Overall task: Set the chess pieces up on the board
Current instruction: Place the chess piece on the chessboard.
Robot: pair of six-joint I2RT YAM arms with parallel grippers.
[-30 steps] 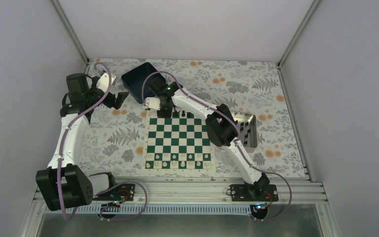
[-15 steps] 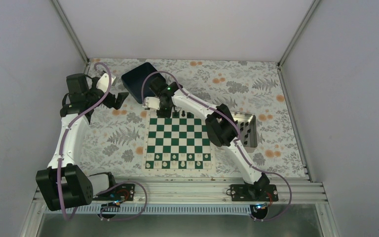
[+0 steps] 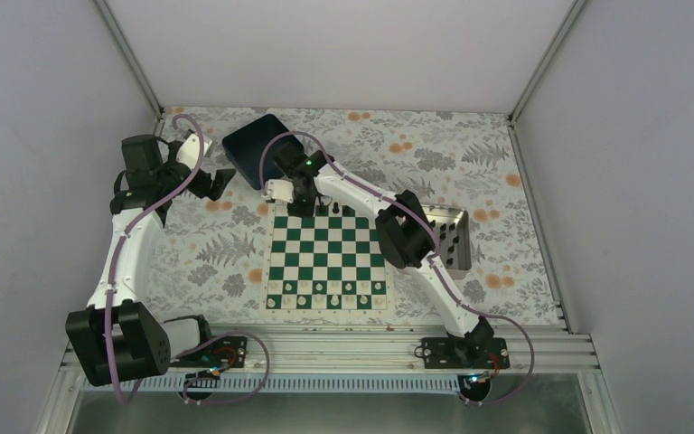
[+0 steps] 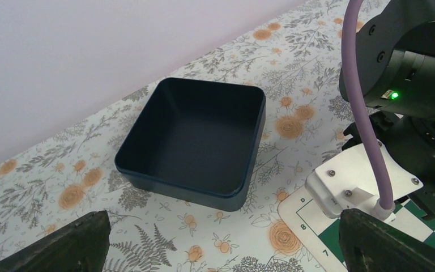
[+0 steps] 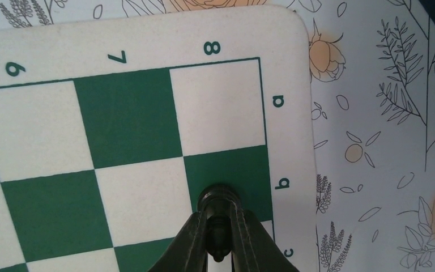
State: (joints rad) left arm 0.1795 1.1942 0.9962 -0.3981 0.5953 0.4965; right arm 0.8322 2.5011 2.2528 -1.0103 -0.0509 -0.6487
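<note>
Next, I move the black bishop to the white square [image 5: 267, 228] by the letter c with my right gripper, because the bishop is over the knight's green square [image 5: 251, 182] by the letter b.
The green and white board [image 3: 325, 258] lies mid-table; its corner by squares a8 and b8 fills the right wrist view [image 5: 130, 113]. My right gripper [image 5: 219, 241] is shut on a small black chess piece [image 5: 217, 224], upright over the green b8 square; I cannot tell if its base touches. In the top view that gripper [image 3: 299, 206] is at the board's far left corner. A few black pieces [image 3: 339, 211] stand on the far row. My left gripper [image 4: 221, 252] is open and empty, hovering near the dark blue bin [image 4: 198, 136].
White pieces [image 3: 325, 294] stand on the board's near rows. A silver tray [image 3: 459, 217] right of the board holds several black pieces. The blue bin [image 3: 251, 145] sits empty at the back left. My right arm's wrist [image 4: 408, 85] is close to the left gripper.
</note>
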